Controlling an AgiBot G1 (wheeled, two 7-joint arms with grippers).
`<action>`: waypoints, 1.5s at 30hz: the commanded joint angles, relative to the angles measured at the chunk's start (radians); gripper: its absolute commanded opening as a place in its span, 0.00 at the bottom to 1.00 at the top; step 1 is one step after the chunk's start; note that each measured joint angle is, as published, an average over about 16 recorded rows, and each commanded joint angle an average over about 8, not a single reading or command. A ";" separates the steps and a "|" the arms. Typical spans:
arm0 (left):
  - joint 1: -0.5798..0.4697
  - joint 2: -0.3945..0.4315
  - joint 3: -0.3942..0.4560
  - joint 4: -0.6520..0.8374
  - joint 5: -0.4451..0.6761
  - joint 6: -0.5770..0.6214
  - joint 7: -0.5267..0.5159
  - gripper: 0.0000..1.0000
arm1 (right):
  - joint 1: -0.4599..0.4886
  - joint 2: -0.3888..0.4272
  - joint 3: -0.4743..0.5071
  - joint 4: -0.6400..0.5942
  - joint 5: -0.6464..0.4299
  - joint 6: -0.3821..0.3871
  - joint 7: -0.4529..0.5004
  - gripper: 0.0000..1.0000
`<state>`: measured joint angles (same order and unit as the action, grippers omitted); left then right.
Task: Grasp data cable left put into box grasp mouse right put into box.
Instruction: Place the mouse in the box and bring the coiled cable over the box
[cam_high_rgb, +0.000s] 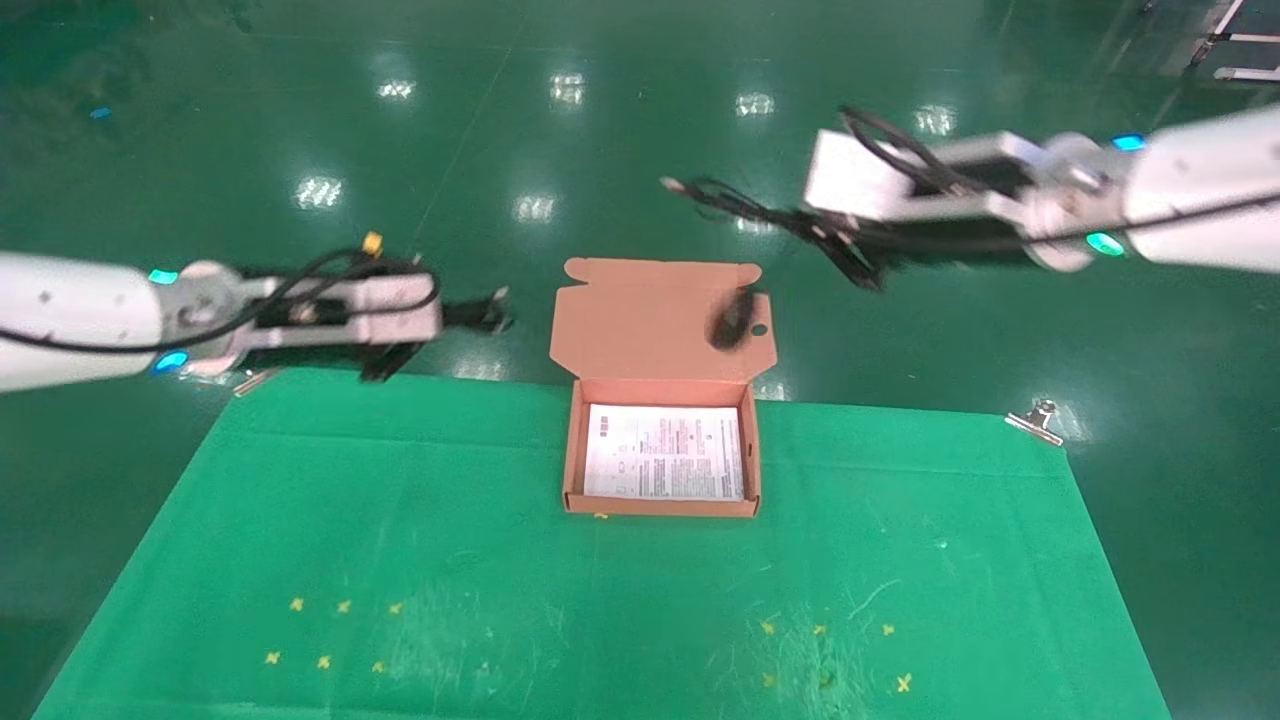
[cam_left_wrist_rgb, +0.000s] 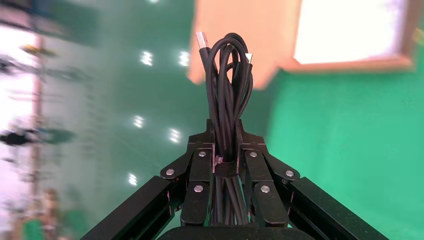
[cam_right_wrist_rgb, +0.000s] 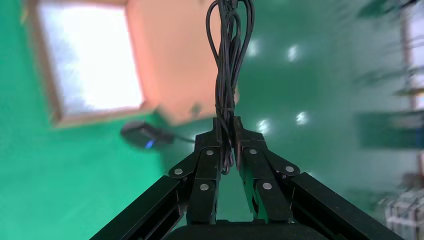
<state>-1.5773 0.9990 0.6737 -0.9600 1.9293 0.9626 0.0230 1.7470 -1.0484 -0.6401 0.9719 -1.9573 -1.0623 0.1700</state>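
Next, my left gripper moves back with the data cable until my right gripper lowers the mouse into the box (cam_high_rgb: 663, 454), because the mouse is hanging over the lid (cam_high_rgb: 732, 319).
The box (cam_high_rgb: 570, 450) stands open at the mat's far middle, its white leaflet (cam_high_rgb: 665, 452) inside and its lid (cam_high_rgb: 640, 320) folded back. My left gripper (cam_high_rgb: 490, 312) hovers left of the lid, shut on the data cable (cam_left_wrist_rgb: 227, 75), whose bundled loops and silvery plugs stick out past the fingertips (cam_left_wrist_rgb: 225, 125). My right gripper (cam_high_rgb: 865, 265) is raised behind and right of the box, shut on the mouse's bundled cord (cam_right_wrist_rgb: 227, 60). The mouse (cam_high_rgb: 733, 318) dangles from the cord over the lid's right side, and its blue light shows in the right wrist view (cam_right_wrist_rgb: 145, 136).
A green mat (cam_high_rgb: 400, 540) covers the table, held by binder clips at the far right (cam_high_rgb: 1035, 420) and far left (cam_high_rgb: 250, 380) corners. Small yellow crosses (cam_high_rgb: 330, 630) mark the near mat. A glossy green floor lies beyond the table.
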 joint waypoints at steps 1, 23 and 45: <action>-0.018 0.027 -0.006 -0.015 0.010 -0.034 -0.007 0.00 | 0.035 -0.044 0.008 -0.030 0.007 0.032 -0.017 0.00; -0.070 0.110 -0.008 0.070 0.003 -0.120 0.110 0.00 | 0.183 -0.232 0.012 -0.322 0.054 0.088 -0.190 0.00; 0.008 -0.007 0.029 -0.072 0.176 -0.035 -0.141 0.00 | 0.072 -0.311 -0.075 -0.428 0.106 0.105 -0.234 0.00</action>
<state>-1.5719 0.9926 0.7032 -1.0305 2.1079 0.9292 -0.1170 1.8188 -1.3582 -0.7202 0.5514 -1.8476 -0.9544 -0.0593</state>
